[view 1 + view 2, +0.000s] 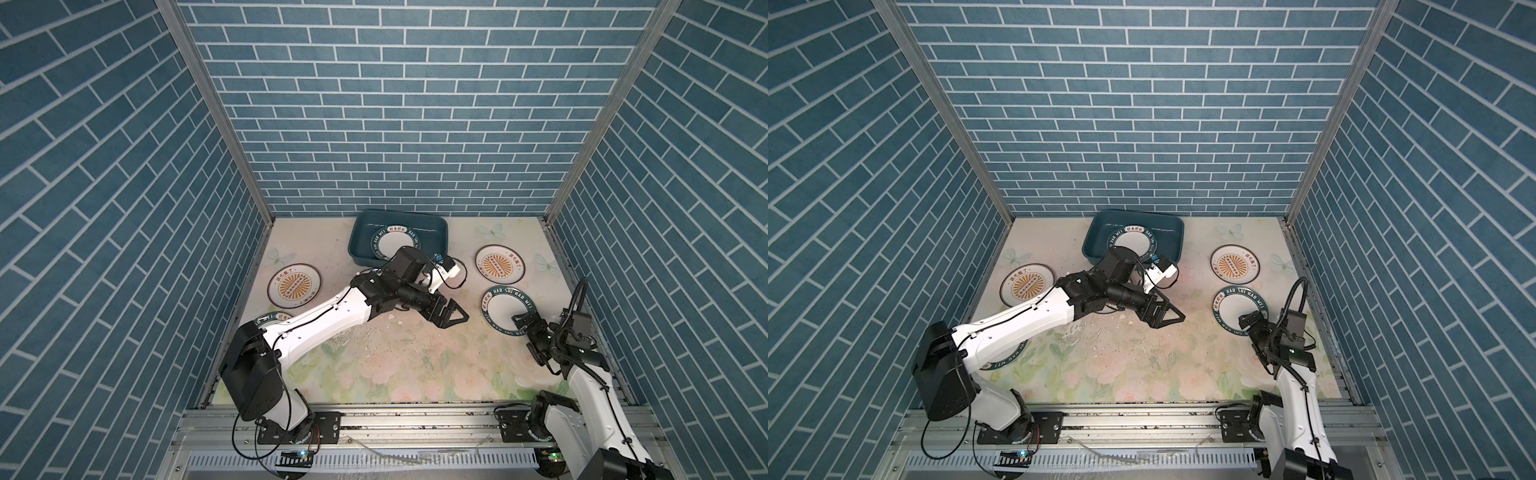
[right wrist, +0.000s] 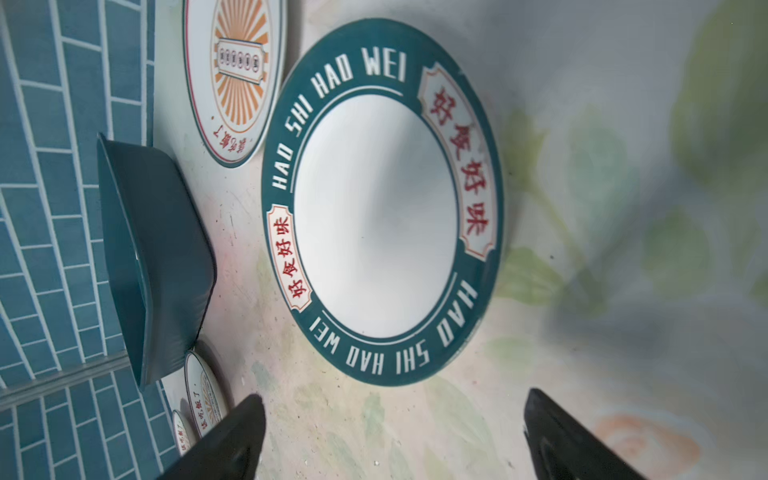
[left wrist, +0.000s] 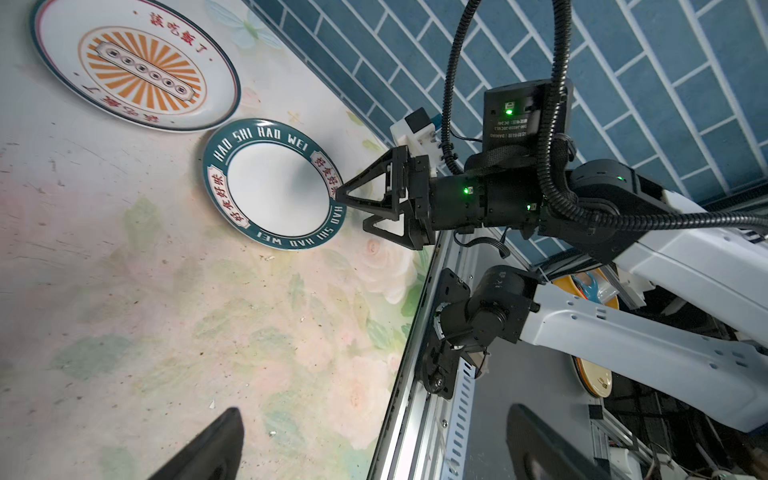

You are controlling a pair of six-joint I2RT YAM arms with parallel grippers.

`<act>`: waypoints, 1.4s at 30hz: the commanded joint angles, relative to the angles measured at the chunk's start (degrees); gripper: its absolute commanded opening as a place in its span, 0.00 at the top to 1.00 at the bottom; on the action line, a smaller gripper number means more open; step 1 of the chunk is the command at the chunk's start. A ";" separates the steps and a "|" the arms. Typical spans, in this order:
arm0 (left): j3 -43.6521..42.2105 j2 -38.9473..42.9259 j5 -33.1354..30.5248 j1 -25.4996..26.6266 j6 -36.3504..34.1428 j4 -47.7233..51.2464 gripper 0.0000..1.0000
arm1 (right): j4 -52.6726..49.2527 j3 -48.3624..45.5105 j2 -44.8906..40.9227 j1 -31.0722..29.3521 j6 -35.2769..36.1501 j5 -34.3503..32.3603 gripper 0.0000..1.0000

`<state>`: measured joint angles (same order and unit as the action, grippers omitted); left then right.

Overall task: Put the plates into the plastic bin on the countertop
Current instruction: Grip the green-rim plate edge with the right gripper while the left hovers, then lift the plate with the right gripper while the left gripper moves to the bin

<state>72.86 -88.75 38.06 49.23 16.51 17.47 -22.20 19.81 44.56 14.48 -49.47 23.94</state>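
My left arm's wrist stands before the bin's near side (image 1: 374,262), so my left gripper should swing left and forward to the bin's near left corner while my right gripper brings the green-rimmed plate (image 1: 505,308) in.
The dark teal plastic bin (image 1: 360,245) (image 1: 1096,243) (image 2: 158,249) stands at the back of the floral countertop (image 1: 395,365) and holds one green-rimmed plate (image 1: 395,245) (image 1: 1133,243). Sunburst plates lie at the left (image 1: 294,285) (image 1: 1026,285) and right (image 1: 500,266) (image 1: 1234,266) (image 3: 137,66). Another green-rimmed plate (image 1: 506,311) (image 1: 1239,309) (image 3: 274,183) (image 2: 378,208) lies front right. My right gripper (image 1: 524,323) (image 1: 1250,323) (image 3: 353,210) (image 2: 395,440) is open at its near rim, holding nothing. My left gripper (image 1: 453,313) (image 1: 1167,316) (image 3: 374,449) hangs open and empty over the middle. A further green-rimmed plate (image 1: 270,319) (image 1: 1011,361) is mostly hidden under the left arm.
Small white chips (image 1: 391,318) litter the scuffed middle of the countertop. Blue brick walls enclose three sides, and a metal rail (image 1: 415,419) runs along the front edge. The left arm stretches diagonally across the left half, its wrist in front of the bin's near wall.
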 commanded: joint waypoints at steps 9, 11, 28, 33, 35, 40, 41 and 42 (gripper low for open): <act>-3.29 -0.81 2.89 0.16 3.12 -4.51 0.00 | 12.80 -5.68 4.23 4.42 -2.94 5.77 0.13; -3.35 -0.80 3.06 0.16 3.27 -4.48 0.00 | 15.05 -6.37 5.61 4.42 -3.28 5.76 0.14; -3.05 1.88 1.75 0.16 1.64 -1.41 0.00 | 37.10 -13.18 21.38 4.77 -11.86 5.59 0.57; -2.80 1.57 1.84 0.16 1.61 -0.87 0.00 | 36.85 -13.90 21.51 4.77 -12.09 5.33 0.84; -2.73 1.56 1.75 0.16 1.51 -0.86 0.00 | 36.23 -14.05 20.83 4.77 -12.15 5.15 0.90; -2.47 1.48 1.40 0.16 1.07 -0.25 0.01 | 33.60 -14.54 17.38 4.76 -12.75 4.99 0.99; -2.52 1.44 1.32 0.16 1.07 -0.16 0.00 | 32.52 -14.41 16.19 4.79 -13.03 4.97 1.00; -2.48 1.45 1.27 0.16 1.11 -0.16 0.01 | 30.58 -14.24 14.97 4.77 -13.29 5.04 1.00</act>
<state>70.00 -88.40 39.90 49.32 18.61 16.27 16.73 6.85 61.19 19.40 -62.39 31.53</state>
